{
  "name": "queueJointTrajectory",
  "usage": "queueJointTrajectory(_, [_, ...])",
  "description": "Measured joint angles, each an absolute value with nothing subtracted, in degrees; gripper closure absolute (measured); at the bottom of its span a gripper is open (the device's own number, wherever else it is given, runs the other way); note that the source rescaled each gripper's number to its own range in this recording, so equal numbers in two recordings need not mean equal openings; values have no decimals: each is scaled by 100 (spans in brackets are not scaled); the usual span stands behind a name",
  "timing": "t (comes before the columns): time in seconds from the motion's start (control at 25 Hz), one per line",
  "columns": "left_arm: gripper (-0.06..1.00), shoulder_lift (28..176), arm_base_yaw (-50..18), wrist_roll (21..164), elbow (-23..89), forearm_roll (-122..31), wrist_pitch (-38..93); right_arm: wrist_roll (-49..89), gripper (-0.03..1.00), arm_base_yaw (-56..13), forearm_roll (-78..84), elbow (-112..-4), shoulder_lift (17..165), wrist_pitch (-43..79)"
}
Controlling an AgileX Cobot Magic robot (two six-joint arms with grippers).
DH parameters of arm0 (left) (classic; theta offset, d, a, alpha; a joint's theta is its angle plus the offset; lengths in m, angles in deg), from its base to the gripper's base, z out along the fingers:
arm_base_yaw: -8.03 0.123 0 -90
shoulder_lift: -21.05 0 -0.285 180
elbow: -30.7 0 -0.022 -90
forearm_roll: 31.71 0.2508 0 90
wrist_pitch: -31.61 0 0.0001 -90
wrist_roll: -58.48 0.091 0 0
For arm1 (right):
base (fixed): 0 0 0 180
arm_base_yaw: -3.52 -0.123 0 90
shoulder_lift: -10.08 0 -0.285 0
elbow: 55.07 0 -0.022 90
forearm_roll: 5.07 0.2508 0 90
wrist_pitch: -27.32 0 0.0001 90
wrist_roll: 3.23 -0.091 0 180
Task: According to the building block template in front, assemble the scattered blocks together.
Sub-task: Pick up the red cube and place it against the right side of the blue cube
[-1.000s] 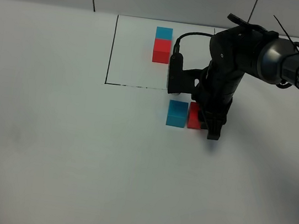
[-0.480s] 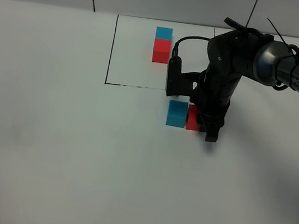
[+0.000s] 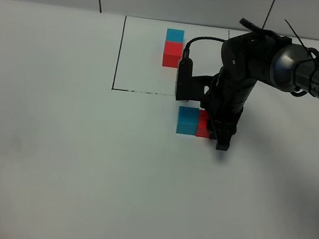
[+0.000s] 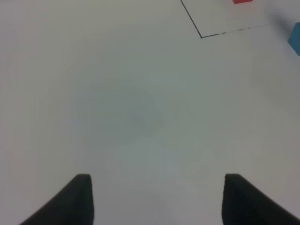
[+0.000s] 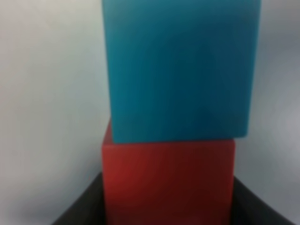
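The red cube [image 3: 203, 125] sits beside the blue cube, while the template has red in front, so my right gripper should regrasp and turn red toward the blue cube's front [image 3: 185, 140].
The template, a cyan-blue cube [image 3: 175, 35] joined to a red cube [image 3: 172, 54], sits inside a thin black rectangle [image 3: 118, 54] at the back. The loose blue cube [image 3: 188, 120] lies just in front of the rectangle. The loose red cube [image 3: 203, 125] touches its right side. My right gripper [image 3: 214, 131] is shut on the red cube and partly hides it. In the right wrist view the red cube [image 5: 168, 180] sits between the dark fingers [image 5: 79, 208], pressed against the blue cube [image 5: 180, 70]. My left gripper [image 4: 157, 201] is open and empty over bare table.
The white table [image 3: 53, 158] spreads wide to the left and front. The right arm's black body and cable [image 3: 257, 56] hang over the rectangle's right side. In the left wrist view the rectangle's corner [image 4: 201, 36] and the blue cube's edge [image 4: 295, 38] show far off.
My right gripper has slid the red cube left until it touches the blue cube, closing the small gap. The blue cube has shifted slightly left.
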State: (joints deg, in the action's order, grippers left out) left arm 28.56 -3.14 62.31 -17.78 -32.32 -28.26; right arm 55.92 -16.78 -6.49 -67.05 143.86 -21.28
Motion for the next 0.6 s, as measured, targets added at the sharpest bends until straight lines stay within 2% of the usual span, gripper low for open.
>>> queueJointTrajectory(0.6, [64, 2856, -314, 6231, -1778, -3232, -2826, 5592, 96, -1678, -507, -6721, 14401, -2122])
